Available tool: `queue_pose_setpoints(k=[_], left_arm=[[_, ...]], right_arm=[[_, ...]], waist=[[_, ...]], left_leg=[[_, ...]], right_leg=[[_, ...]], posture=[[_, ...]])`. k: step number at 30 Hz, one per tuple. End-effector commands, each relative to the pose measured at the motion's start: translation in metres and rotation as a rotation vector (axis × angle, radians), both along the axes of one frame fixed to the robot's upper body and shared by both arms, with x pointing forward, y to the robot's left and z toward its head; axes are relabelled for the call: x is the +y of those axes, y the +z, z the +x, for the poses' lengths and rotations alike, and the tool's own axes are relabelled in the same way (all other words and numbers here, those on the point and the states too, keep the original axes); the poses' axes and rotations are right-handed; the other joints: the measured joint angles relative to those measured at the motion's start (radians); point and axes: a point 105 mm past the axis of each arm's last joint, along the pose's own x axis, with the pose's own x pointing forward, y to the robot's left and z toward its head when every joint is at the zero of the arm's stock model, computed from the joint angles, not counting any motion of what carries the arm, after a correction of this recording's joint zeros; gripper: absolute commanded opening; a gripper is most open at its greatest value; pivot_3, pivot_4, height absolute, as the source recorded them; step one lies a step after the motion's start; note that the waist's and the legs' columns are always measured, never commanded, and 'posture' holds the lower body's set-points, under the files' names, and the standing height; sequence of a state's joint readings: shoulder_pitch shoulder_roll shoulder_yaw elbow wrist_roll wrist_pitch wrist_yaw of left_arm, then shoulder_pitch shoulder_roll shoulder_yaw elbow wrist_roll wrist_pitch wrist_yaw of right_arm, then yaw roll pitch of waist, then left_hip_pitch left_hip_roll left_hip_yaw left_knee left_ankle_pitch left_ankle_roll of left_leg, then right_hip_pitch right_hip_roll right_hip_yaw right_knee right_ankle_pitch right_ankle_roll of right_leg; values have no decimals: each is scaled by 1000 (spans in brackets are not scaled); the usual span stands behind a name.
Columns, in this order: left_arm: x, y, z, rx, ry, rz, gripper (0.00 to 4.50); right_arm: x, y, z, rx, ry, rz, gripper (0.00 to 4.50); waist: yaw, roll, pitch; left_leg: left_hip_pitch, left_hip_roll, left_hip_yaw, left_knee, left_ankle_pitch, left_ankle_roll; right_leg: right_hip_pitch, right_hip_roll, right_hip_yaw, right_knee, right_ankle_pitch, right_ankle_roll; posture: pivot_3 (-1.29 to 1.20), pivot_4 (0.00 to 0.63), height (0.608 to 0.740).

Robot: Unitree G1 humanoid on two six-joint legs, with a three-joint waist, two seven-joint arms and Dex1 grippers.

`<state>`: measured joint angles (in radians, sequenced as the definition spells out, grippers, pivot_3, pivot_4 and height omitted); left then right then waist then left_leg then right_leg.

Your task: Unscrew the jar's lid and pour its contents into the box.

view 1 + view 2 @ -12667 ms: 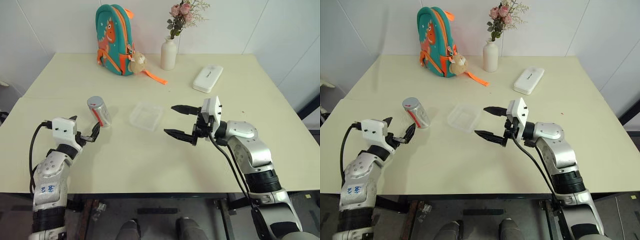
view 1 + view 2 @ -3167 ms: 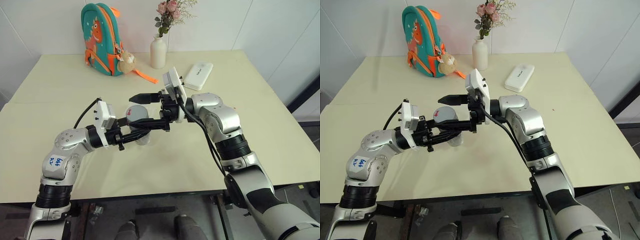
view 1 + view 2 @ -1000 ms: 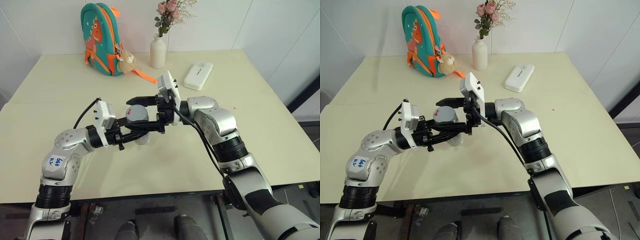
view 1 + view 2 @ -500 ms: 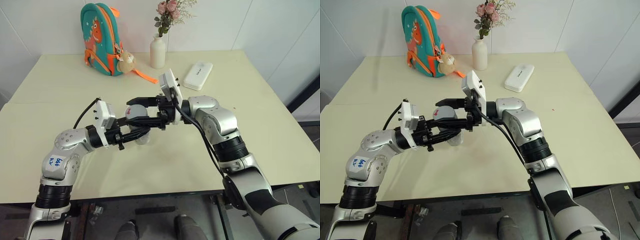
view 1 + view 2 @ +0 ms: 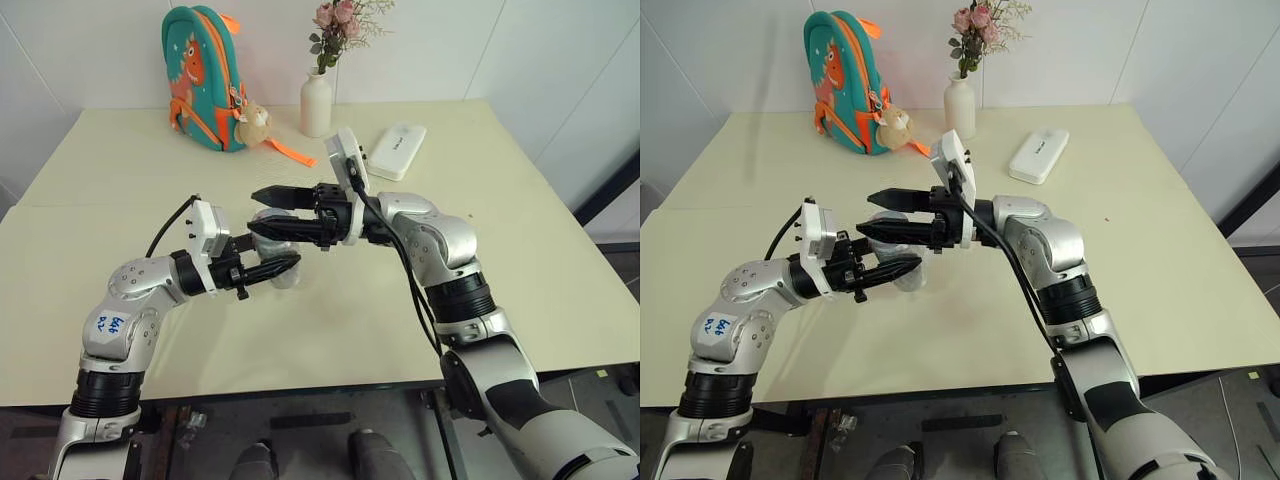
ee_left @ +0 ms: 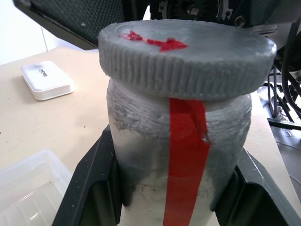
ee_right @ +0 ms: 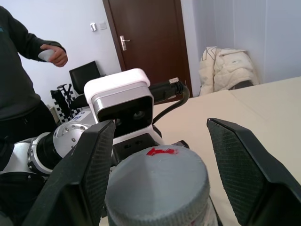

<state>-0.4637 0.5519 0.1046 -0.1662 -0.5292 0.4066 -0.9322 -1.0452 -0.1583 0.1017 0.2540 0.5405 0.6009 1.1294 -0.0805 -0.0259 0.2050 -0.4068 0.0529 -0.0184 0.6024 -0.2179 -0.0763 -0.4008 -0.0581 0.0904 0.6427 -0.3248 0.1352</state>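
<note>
I can see that the lid (image 7: 157, 186) sits low and off to one side between my right gripper's open fingers. Next, I centre that gripper on its ribbed rim (image 6: 183, 77), then close and lift before I pour.
My left gripper (image 5: 280, 268) is shut on the body of the jar (image 6: 141, 150), a small silvery jar with a red stripe down its side, and holds it above the table. The grey ribbed lid (image 6: 188, 61) with a red mark sits on top of the jar. My right gripper (image 5: 252, 212) reaches in from the right, level, with one finger on each side of the lid (image 7: 157, 188), still open and not gripping it. The contents are hidden inside the jar. A corner of the clear box (image 6: 28, 188) lies on the table just beyond the jar.
At the back of the cream table (image 5: 120, 180) stand a teal backpack (image 5: 205, 80), a white flower vase (image 5: 317, 100) and an oblong white case (image 5: 396, 152). A person (image 7: 19, 94) stands off to the side, beyond the table.
The right gripper's fingers, wide apart a second ago, have drawn closer together but are not yet shut on the lid, and its wrist has rolled a little. The left gripper and jar have stayed in place.
</note>
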Motion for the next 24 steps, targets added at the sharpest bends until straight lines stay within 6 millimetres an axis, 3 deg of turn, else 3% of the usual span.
queue_pose_setpoints(k=[1,9,14,24], left_arm=[[-2,10,-7,-41,-30,-12,1932],[-2,10,-7,-40,-28,-13,1932],[-2,10,-7,-41,-26,-14,1932],[-2,10,-7,-43,-25,-15,1932]], right_arm=[[-2,15,-7,-60,11,25,3258],[0,2,-6,-161,-5,-65,3258],[1,4,-8,-184,-1,-65,4465],[2,3,-5,-204,-10,-87,4465]], waist=[[0,0,0],[0,0,0],[0,0,0],[0,0,0]], left_leg=[[0,0,0,0,0,0],[0,0,0,0,0,0],[0,0,0,-1,0,0],[0,0,0,-1,0,0]], right_leg=[[0,0,0,0,0,0],[0,0,0,-1,0,0],[0,0,0,-1,0,0],[0,0,0,-1,0,0]], posture=[[0,150,740],[0,150,740],[0,150,740],[0,150,740]])
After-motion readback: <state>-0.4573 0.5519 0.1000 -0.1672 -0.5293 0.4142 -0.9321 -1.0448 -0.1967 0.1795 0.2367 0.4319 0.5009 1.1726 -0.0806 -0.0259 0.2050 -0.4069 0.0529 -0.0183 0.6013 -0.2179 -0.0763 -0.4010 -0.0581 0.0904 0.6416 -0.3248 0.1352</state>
